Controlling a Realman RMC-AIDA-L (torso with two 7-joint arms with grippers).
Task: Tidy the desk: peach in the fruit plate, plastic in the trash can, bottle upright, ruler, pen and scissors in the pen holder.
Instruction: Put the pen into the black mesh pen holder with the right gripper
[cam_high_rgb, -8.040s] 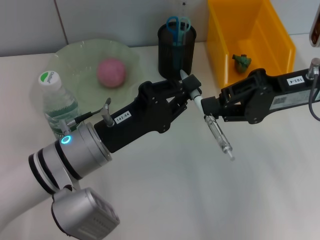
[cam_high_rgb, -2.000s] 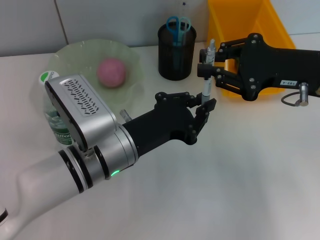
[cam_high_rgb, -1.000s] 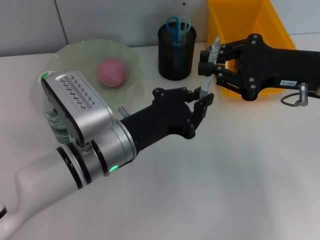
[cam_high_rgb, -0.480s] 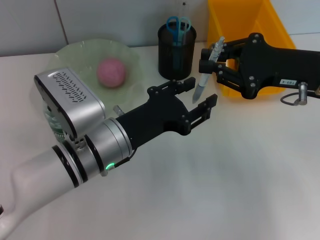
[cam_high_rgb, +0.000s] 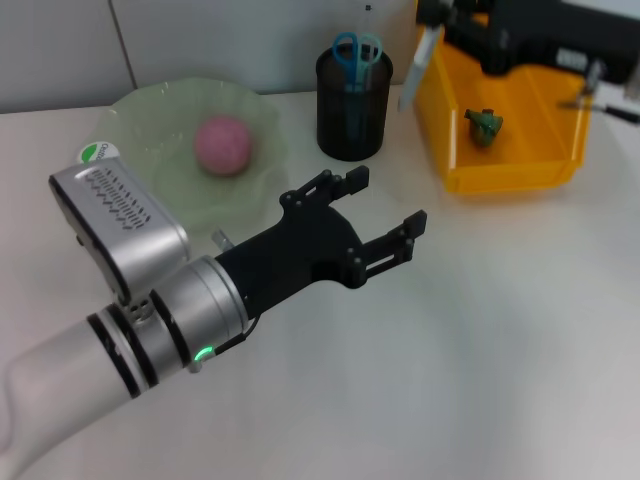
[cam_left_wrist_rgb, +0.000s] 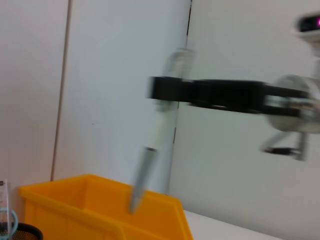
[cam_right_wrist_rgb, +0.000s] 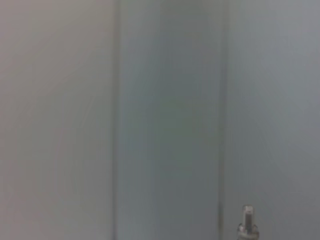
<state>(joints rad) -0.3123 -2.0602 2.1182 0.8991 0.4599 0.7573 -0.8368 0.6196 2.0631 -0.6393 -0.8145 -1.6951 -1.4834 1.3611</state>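
My right gripper should go on over the pen holder's rim before it lets go once the pen's tip is inside, because the pen hanging tip-down (cam_high_rgb: 417, 72) is beside the pen holder's opening (cam_high_rgb: 344, 68).
My right gripper (cam_high_rgb: 438, 22) is shut on the pen (cam_high_rgb: 415, 68) and holds it tip-down above the gap between the black pen holder (cam_high_rgb: 352, 110) and the yellow trash bin (cam_high_rgb: 500, 160). The left wrist view shows the pen (cam_left_wrist_rgb: 154, 140) clamped in the right gripper (cam_left_wrist_rgb: 167, 92). My left gripper (cam_high_rgb: 385, 205) is open and empty over the table in front of the holder. Blue scissors (cam_high_rgb: 357, 48) stand in the holder. The pink peach (cam_high_rgb: 222, 144) lies in the green plate (cam_high_rgb: 150, 115). Green plastic (cam_high_rgb: 483, 122) lies in the bin. The bottle's cap (cam_high_rgb: 99, 153) shows behind my left arm.
The bin (cam_left_wrist_rgb: 100, 205) stands right of the holder, near the back wall. My left arm's silver wrist housing (cam_high_rgb: 115, 230) covers the table's front left and most of the bottle. The right wrist view shows only the wall and the pen's clear end.
The left gripper opened and let go of the pen, then drew back slightly. The right gripper lifted the pen up and toward the back, above the holder and bin.
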